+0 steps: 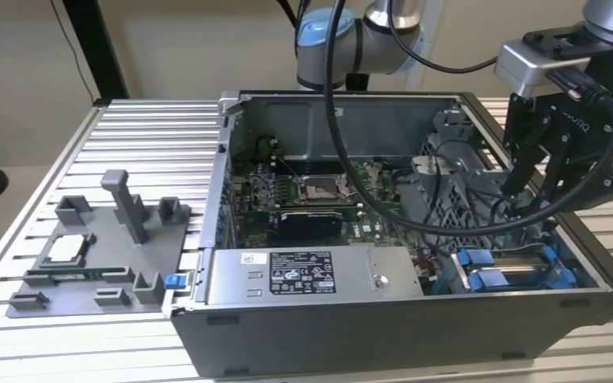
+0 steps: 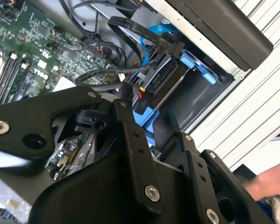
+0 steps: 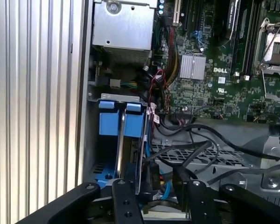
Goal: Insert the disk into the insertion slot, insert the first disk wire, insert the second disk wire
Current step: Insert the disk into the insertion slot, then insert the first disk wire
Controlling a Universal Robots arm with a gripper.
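Observation:
The black wires (image 3: pixel 196 152) have their slack curves (image 3: pixel 217 148) hanging loose. They should follow and bend back into a loop when I push the black connector toward the disk.
The disk (image 3: pixel 122 140) stands edge-on in its bright blue frame (image 3: pixel 108 122), seated in the insertion slot (image 1: pixel 511 273) at the case's front corner on the exterior view's right. Black wires (image 3: pixel 196 149) and a light blue wire (image 2: pixel 154 32) loop over the bay, and a black connector (image 3: pixel 178 175) hangs close to the disk's end. My gripper (image 1: pixel 535 206) hovers just above the bay, open, its fingers (image 3: pixel 123 198) on either side of that connector without closing on it. In the second wrist view my gripper (image 2: pixel 151 116) is right by the blue frame (image 2: pixel 142 116).
The grey box with the white-black sticker (image 1: pixel 301 275) lies beside the bay, with the perforated cage (image 1: pixel 466 183) and motherboard (image 1: pixel 318 195) behind. A grey fixture with parts (image 1: pixel 93 247) sits on the slatted table (image 1: pixel 147 136). A person's hand (image 2: pixel 270 179) is outside the case.

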